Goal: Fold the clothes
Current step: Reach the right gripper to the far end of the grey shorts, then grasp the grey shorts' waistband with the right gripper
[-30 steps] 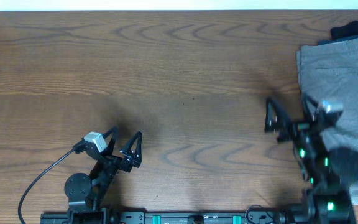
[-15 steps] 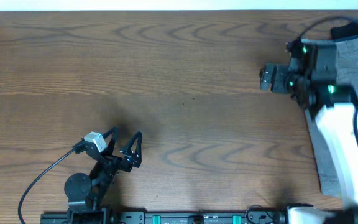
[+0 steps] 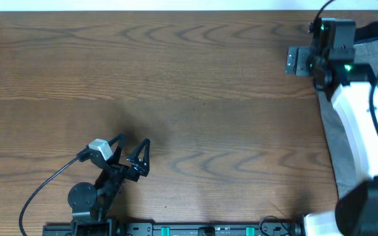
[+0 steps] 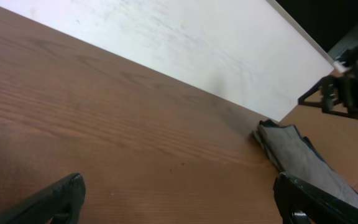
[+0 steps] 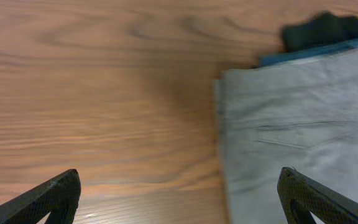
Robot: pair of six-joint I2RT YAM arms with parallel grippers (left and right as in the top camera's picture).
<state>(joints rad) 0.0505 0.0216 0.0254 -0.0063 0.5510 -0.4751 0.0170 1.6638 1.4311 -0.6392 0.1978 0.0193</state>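
Note:
The robot's right gripper keeps going down and closes near the grey-khaki shorts' far corner (image 5: 234,84), because their side edge (image 5: 224,140) is between its fingers, clear of the dark blue garment.
The grey-khaki shorts (image 5: 303,130) lie flat at the table's right side. In the overhead view the right arm covers most of the shorts (image 3: 327,134). They also show far off in the left wrist view (image 4: 297,155). My right gripper (image 3: 299,61) is open and empty, raised over the wood just left of the shorts' far left corner; in the right wrist view (image 5: 179,190) its right finger is over the fabric. My left gripper (image 3: 134,159) is open and empty near the front left, over bare wood in its own view (image 4: 179,196).
A dark blue garment (image 5: 303,55) sticks out from under the shorts' far edge, with a small black garment (image 5: 325,28) behind it. A white wall edge (image 4: 185,43) borders the table's far side. The table's right edge runs close to the shorts.
My right arm has swung from the front right up to the far right, and its gripper now hangs by the shorts' far left corner. The left arm has not moved.

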